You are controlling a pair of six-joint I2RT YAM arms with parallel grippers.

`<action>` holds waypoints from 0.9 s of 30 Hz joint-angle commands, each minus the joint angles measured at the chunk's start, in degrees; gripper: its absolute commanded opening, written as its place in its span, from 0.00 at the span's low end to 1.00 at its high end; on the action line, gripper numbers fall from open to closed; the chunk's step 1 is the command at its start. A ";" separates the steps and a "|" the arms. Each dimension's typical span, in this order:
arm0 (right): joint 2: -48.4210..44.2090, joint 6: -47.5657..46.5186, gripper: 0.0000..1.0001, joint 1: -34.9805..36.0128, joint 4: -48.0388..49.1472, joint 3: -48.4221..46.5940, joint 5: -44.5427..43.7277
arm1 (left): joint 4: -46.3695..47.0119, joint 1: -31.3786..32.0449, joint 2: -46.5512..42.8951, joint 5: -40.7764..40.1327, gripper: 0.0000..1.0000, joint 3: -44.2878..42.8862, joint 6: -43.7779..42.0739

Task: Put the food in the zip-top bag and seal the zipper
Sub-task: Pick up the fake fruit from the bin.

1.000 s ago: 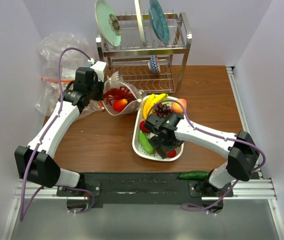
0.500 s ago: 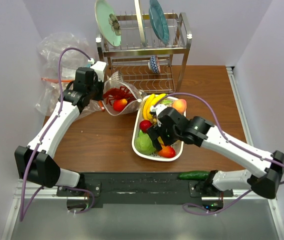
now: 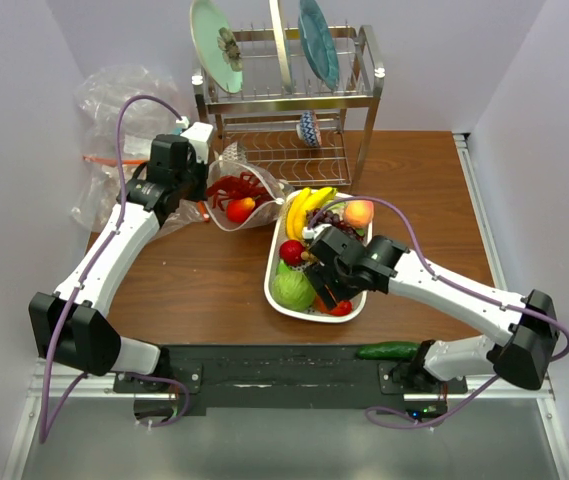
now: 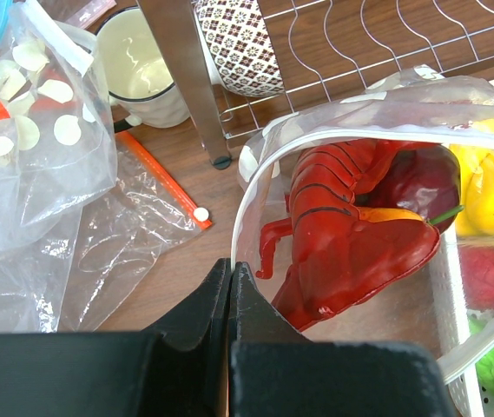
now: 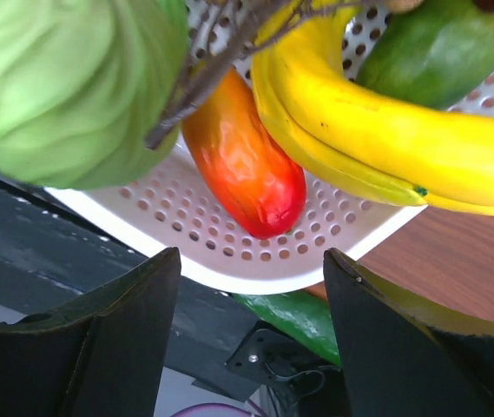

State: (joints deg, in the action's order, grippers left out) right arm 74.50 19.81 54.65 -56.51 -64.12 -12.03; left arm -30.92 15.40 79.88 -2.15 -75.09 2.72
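Note:
The orange-red food's far end (image 5: 251, 169) has the brown stem (image 5: 201, 89) lying loosely across it, so the food will slide free and leave the stem behind when I lift.
The zip-top bag (image 3: 247, 190) stands open left of the tray. It holds a red lobster (image 4: 333, 217), a dark red apple (image 4: 416, 178) and an orange-red pepper (image 4: 377, 252). My left gripper (image 4: 231, 269) is shut on the white zipper strip (image 4: 251, 187) at the bag's mouth; it also shows in the top view (image 3: 202, 190). My right gripper (image 5: 251, 347) is open and empty, hovering over the tray's near end (image 3: 326, 285). An orange-red food (image 5: 247, 169) lies in the tray just beyond its fingertips (image 5: 138, 321). A peach (image 3: 358, 213) and a small red fruit (image 3: 291, 250) lie in the tray.
The white perforated tray (image 3: 270, 285) also holds yellow bananas (image 3: 304, 205) and a pale green cabbage (image 3: 292, 290). A green cucumber (image 3: 389, 350) lies on the base rail. A dish rack (image 3: 284, 100) stands behind. Bulky clear bags (image 3: 114, 110) with orange strips lie at the far left.
My right arm has swung its elbow out to the right and the gripper has shifted over the tray, uncovering the cabbage. The left arm and the bag have not moved.

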 commanded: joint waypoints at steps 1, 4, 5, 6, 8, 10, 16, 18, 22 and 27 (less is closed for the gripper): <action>-0.50 2.60 0.70 -0.07 1.92 2.94 -1.42 | 2.62 -0.54 -2.00 0.75 0.00 -0.94 -0.79; 0.56 2.95 0.70 -0.07 5.69 5.84 -0.89 | 2.62 -0.54 -2.09 0.75 0.00 -0.85 -0.79; 0.82 3.12 0.69 0.01 6.84 6.45 -1.24 | 2.62 -0.54 -2.01 0.75 0.00 -0.85 -0.87; 1.61 3.13 0.69 -0.07 7.72 7.33 -1.59 | 2.62 -0.54 -2.09 0.75 0.00 -0.85 -0.79; 2.23 3.04 0.69 0.01 10.62 8.13 -2.64 | 2.62 -0.54 -2.09 0.66 0.00 -0.76 -0.79; 3.46 2.52 0.69 -0.07 13.16 8.66 -2.47 | 2.61 -0.54 -2.18 0.66 0.00 -0.76 -0.88; 4.77 1.72 0.85 -0.07 18.36 11.03 -2.91 | 2.61 -0.54 -2.18 0.57 0.00 -0.76 -0.88; 4.95 1.37 0.89 -0.16 19.50 12.34 -2.47 | 2.70 -0.54 -2.09 0.48 0.00 -0.76 -0.88; 5.22 0.58 0.89 -0.16 23.71 14.98 -0.37 | 2.61 -0.54 -1.92 0.57 0.00 -0.94 -0.88; 6.88 1.19 0.89 -0.07 26.44 16.48 2.01 | 2.62 -0.54 -1.74 0.66 0.00 -1.11 -0.88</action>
State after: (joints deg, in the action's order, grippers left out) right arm 79.13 21.37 54.28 -35.42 -49.80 -12.38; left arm -30.92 15.38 79.79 -2.11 -75.09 2.70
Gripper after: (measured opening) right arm 0.891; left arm 0.018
